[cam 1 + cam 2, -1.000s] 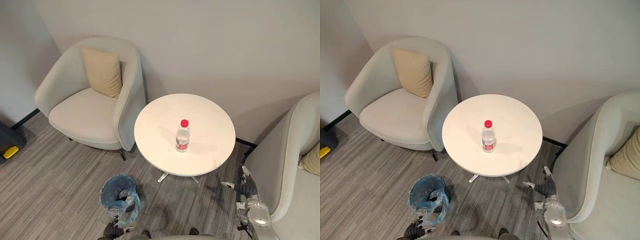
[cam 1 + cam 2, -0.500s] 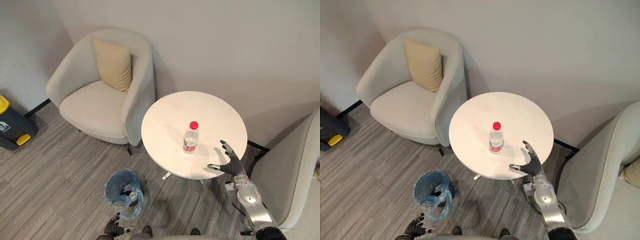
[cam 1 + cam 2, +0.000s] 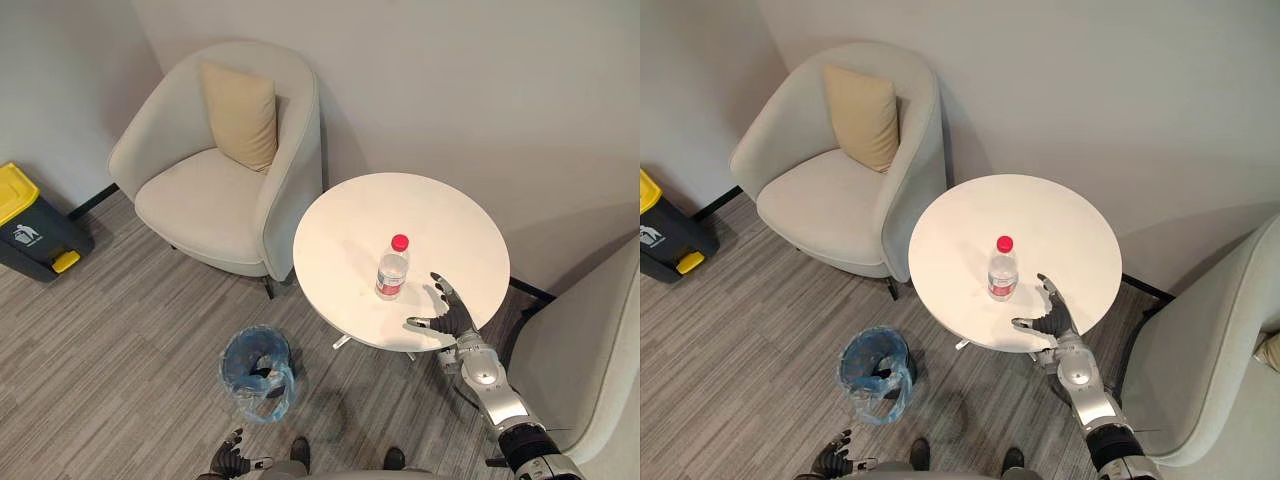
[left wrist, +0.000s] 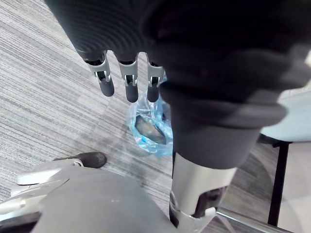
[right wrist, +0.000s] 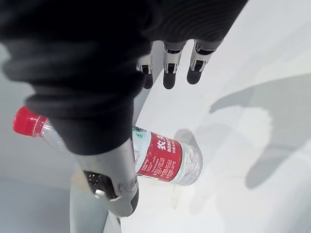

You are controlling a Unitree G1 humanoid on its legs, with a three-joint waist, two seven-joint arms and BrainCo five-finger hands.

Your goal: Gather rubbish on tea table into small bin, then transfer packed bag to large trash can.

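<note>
I expect the bag (image 3: 257,372) to come out and leave the small bin standing when I lift the bag, because the blue bag's edge (image 3: 284,396) hangs loose over the small bin's rim.
A clear plastic bottle (image 3: 392,270) with a red cap and red label stands upright near the middle of the round white tea table (image 3: 350,215). My right hand (image 3: 447,315) hovers open over the table's near right edge, a little right of the bottle and apart from it. The right wrist view shows the bottle (image 5: 165,158) beside my thumb and straight fingers (image 5: 167,73). A small bin (image 3: 258,362) lined with a blue bag stands on the floor left of the table. My left hand (image 3: 232,462) hangs low near it, open, with the bin (image 4: 148,126) past its fingers (image 4: 129,82).
A dark large trash can with a yellow lid (image 3: 30,225) stands by the wall at far left. A pale armchair (image 3: 225,190) with a beige cushion (image 3: 240,115) sits left of the table, and another armchair (image 3: 590,360) stands close on the right.
The camera has swung, bringing the large trash can into view. My right hand rose from beside the right armchair to the table's edge and moved closer to the bottle.
</note>
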